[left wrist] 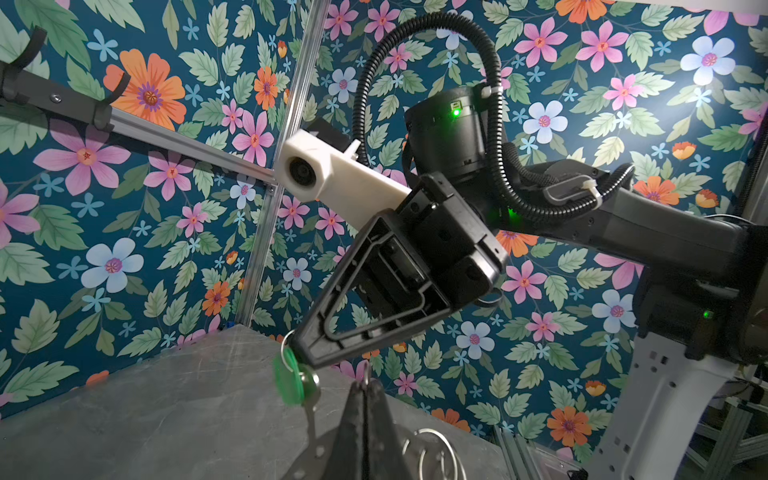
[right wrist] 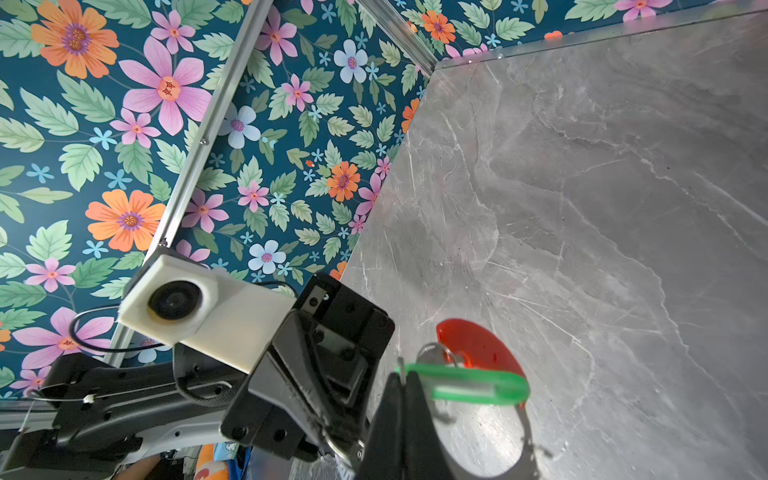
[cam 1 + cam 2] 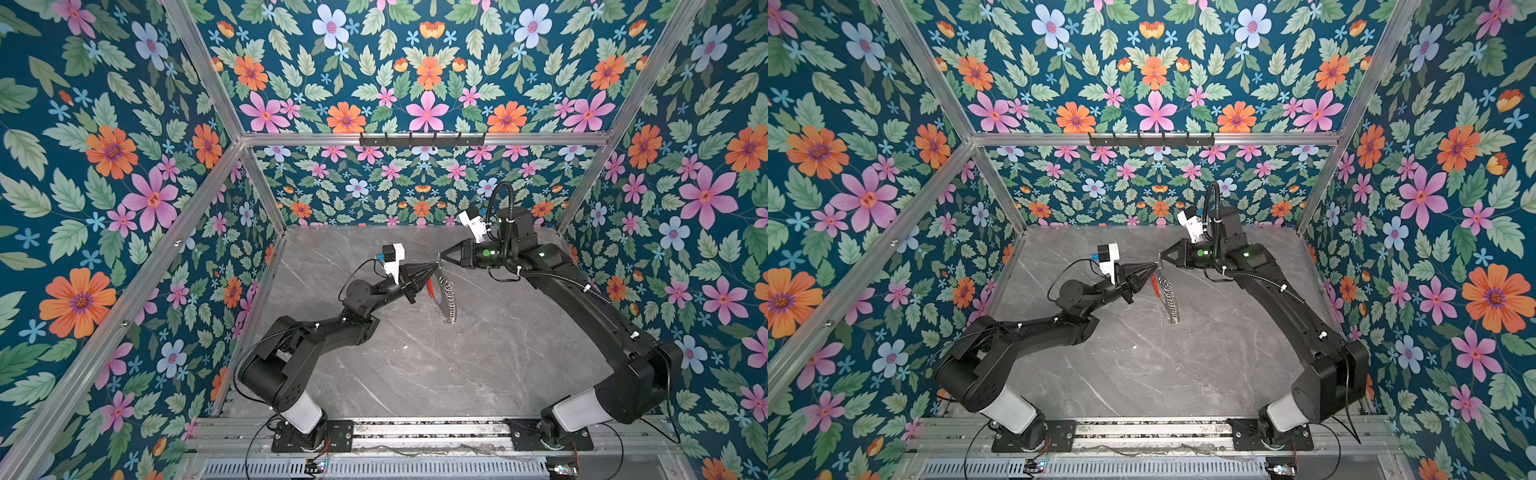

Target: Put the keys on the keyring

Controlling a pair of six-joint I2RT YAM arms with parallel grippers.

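Observation:
The green tag's wire loop (image 1: 285, 341) is past the thin metal piece (image 1: 366, 372) at the fingers of the robot's left gripper, so the right gripper should move back and line up the loop.
In both top views the keyring (image 3: 448, 299) (image 3: 1170, 297) hangs on edge above the table, a grey hoop with a red segment (image 2: 478, 345) and a fringe of silver loops (image 1: 432, 453). My left gripper (image 3: 435, 269) (image 1: 365, 384) is shut on its upper rim, and a thin metal piece pokes out between the fingertips. A flat green tag (image 1: 291, 380) (image 2: 469, 386) dangles from its small wire loop. My right gripper (image 3: 441, 258) (image 2: 402, 376) is shut on that loop, tip to tip with the left gripper. The tag hangs right beside the red segment.
The grey marble table (image 3: 415, 365) lies below both arms. Floral walls with aluminium posts close in on three sides. A black hook rack (image 3: 422, 140) sits on the back rail above the arms. The arm bases stand on the front rail (image 3: 428, 428).

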